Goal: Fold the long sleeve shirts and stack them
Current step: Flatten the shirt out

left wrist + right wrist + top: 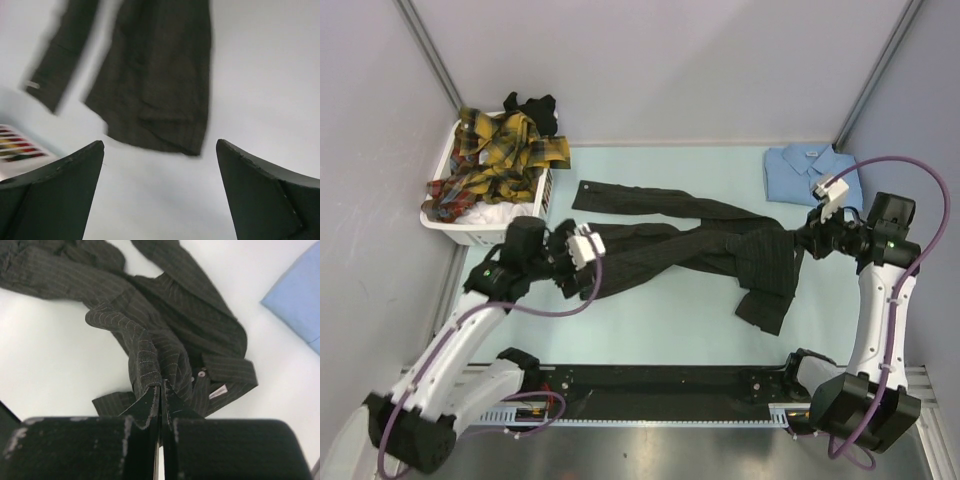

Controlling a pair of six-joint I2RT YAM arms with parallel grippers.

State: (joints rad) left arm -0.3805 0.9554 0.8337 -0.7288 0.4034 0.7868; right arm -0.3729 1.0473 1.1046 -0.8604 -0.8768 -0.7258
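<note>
My left gripper should grab the shirt by its other end (622, 248) before both grippers lift it and spread it out, because the charcoal shirt lies bunched (720, 245) and only my right gripper is holding it.
The charcoal pinstriped long sleeve shirt (700, 245) lies crumpled across the middle of the table, one sleeve (620, 197) stretched to the far left. My right gripper (803, 240) is shut on a raised fold of it near the collar; the wrist view shows the jaws (161, 387) pinching the cloth (150, 355), with a pale button (201, 374) and a label beside them. My left gripper (578, 262) hovers open at the shirt's left end, with only bare table between its fingers (75, 170) and the hem (155, 90) just ahead. A folded light blue shirt (805, 172) lies at the far right.
A white laundry basket (470, 230) at the far left holds yellow-red plaid shirts (500, 155) and a dark garment (535, 108). Grey walls close in the table on three sides. The blue shirt's edge (300, 300) lies just behind my right gripper.
</note>
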